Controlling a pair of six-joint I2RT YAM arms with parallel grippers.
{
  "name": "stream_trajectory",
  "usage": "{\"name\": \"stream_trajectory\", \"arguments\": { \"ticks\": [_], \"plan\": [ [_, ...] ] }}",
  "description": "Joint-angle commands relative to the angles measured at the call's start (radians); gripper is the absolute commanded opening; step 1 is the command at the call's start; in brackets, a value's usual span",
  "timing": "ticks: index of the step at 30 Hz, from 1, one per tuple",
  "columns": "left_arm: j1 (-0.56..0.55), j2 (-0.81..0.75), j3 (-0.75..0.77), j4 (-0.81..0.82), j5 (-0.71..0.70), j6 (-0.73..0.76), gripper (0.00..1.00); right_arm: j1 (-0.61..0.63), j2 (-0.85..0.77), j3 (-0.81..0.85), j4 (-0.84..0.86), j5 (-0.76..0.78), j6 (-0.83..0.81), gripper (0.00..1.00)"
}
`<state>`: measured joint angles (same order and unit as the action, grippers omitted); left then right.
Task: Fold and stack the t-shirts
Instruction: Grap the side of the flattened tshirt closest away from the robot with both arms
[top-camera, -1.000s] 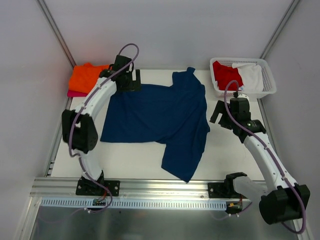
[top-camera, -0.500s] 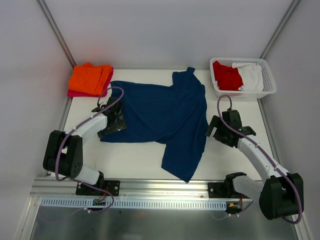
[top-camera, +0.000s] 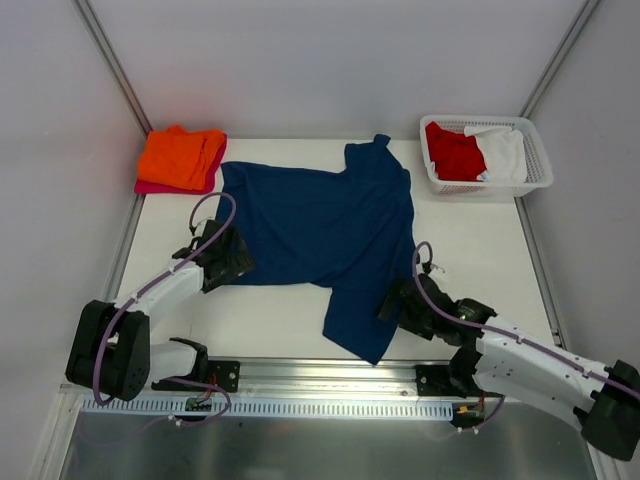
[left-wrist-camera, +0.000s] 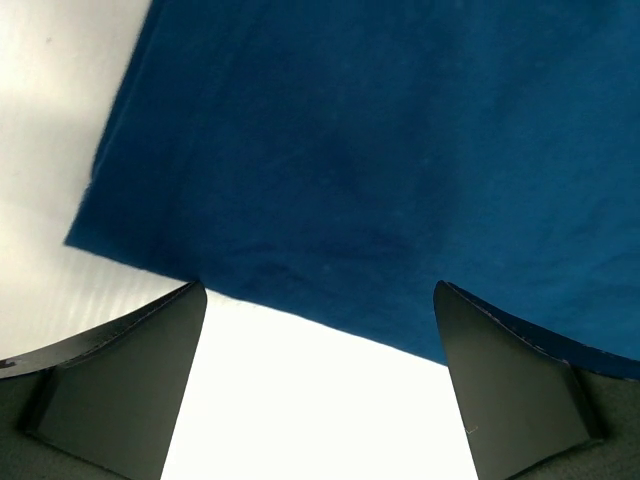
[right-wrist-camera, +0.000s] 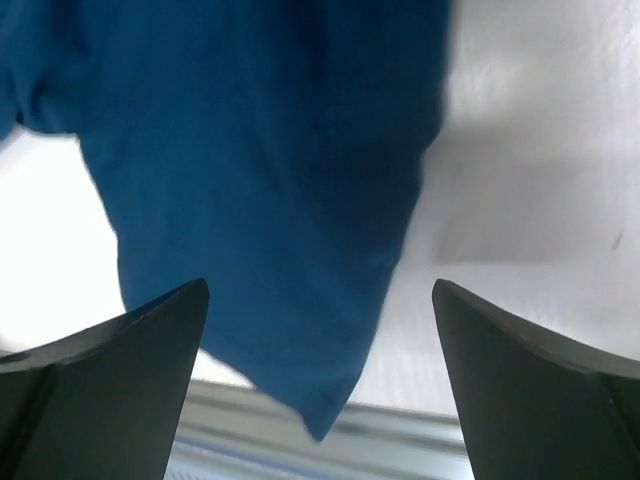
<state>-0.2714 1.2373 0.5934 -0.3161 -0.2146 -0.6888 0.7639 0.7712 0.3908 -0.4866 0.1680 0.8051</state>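
Observation:
The t-shirt's sleeve tip (top-camera: 374, 360) is lying over the metal rail, so next my right gripper moves round to the front and grips the sleeve by its outer edge (right-wrist-camera: 372, 340).
The navy blue t-shirt (top-camera: 320, 225) lies spread across the middle of the table, one part trailing toward the front edge. My left gripper (top-camera: 228, 258) is open and low at the shirt's near-left corner; in the left wrist view the shirt's hem (left-wrist-camera: 300, 310) runs just ahead of the open fingers (left-wrist-camera: 120, 380). My right gripper (top-camera: 398, 302) is open and low beside the shirt's front tail; the right wrist view shows that tail's tip (right-wrist-camera: 320, 425) between the fingers (right-wrist-camera: 110, 380). Folded orange (top-camera: 180, 155) and magenta-pink (top-camera: 165, 187) shirts are stacked at the back left. Red (top-camera: 452, 152) and white (top-camera: 503, 150) shirts lie in the basket.
A white plastic lattice basket (top-camera: 535, 180) stands at the back right. A metal rail (top-camera: 330, 375) runs along the table's front edge, close under the shirt's tail. Grey walls enclose the table on three sides.
Both arms have swung down from the back of the table toward the front. The left gripper went from the shirt's far-left corner to its near-left corner; the right gripper moved to the front tail.

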Motion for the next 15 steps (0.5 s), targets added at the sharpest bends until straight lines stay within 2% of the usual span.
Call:
{"name": "stream_trajectory", "arguments": {
  "ticks": [1,3,6,7,9,12,15],
  "plan": [
    [-0.003,-0.024,-0.013,0.043,0.038,0.011,0.99,0.243,0.031,0.089,-0.116,0.244,0.281,0.99],
    [-0.003,-0.038,-0.020,0.052,0.044,0.020,0.99,0.395,0.135,0.181,-0.216,0.310,0.422,1.00],
    [-0.005,-0.055,-0.030,0.060,0.061,0.031,0.99,0.515,0.265,0.331,-0.383,0.396,0.575,0.99],
    [-0.005,-0.059,-0.035,0.063,0.064,0.034,0.99,0.582,0.337,0.361,-0.424,0.437,0.613,0.99],
    [-0.006,-0.071,-0.041,0.066,0.078,0.040,0.99,0.670,0.384,0.399,-0.512,0.478,0.745,0.99],
    [-0.006,-0.081,-0.050,0.078,0.102,0.049,0.99,0.730,0.428,0.367,-0.529,0.495,0.889,1.00],
    [-0.008,-0.078,-0.050,0.084,0.115,0.058,0.99,0.753,0.421,0.236,-0.480,0.467,1.006,0.99]
  ]
}}
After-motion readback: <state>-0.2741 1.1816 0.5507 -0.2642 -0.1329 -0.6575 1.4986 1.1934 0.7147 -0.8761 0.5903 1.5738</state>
